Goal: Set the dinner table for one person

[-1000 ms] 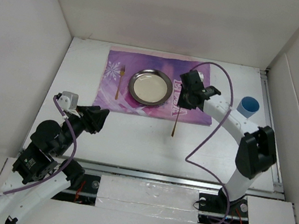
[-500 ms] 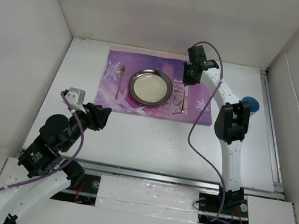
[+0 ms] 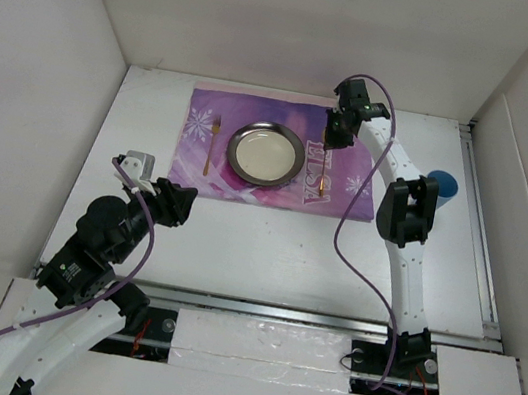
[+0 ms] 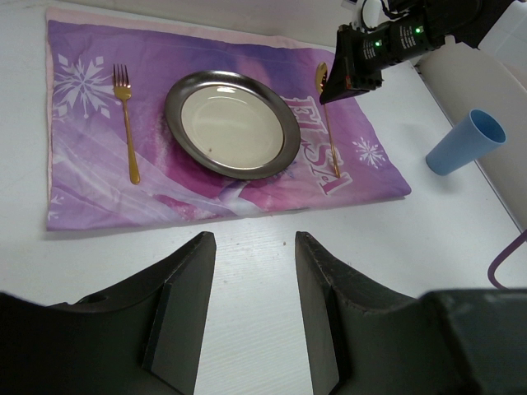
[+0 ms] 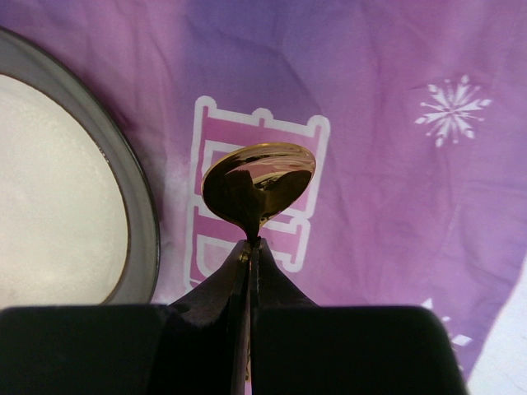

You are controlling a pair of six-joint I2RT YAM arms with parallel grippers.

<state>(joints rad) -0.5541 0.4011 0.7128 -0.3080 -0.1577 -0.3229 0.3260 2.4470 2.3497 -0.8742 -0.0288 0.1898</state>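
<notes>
I should keep lowering the gold spoon (image 3: pixel 323 175) to the placemat with my right gripper and let go of it there. The spoon is straight beside the plate, and the spoon's bowl is toward the placemat's far edge (image 3: pixel 314 170).
On the white dinner table (image 3: pixel 266 249) lies a purple placemat (image 3: pixel 246 186) with a round metal plate (image 3: pixel 265 153) in its middle and a gold fork (image 3: pixel 212 143) to the plate's left. My right gripper (image 3: pixel 338 134) reaches over the mat's far right part and is shut on a gold spoon (image 5: pixel 258 181) at its neck. The spoon (image 4: pixel 329 132) runs along the mat just right of the plate (image 4: pixel 232 125). My left gripper (image 4: pixel 251 243) hovers open over bare table in front of the mat, holding nothing.
A blue cup (image 4: pixel 465 142) stands on the table right of the placemat (image 4: pixel 99 189), partly hidden behind the right arm in the top view. White walls enclose the table on three sides. The right arm's purple cable loops over the table's right half.
My right arm has stretched out and carried the spoon from the mat's front edge to beside the plate. The left arm has edged slightly forward.
</notes>
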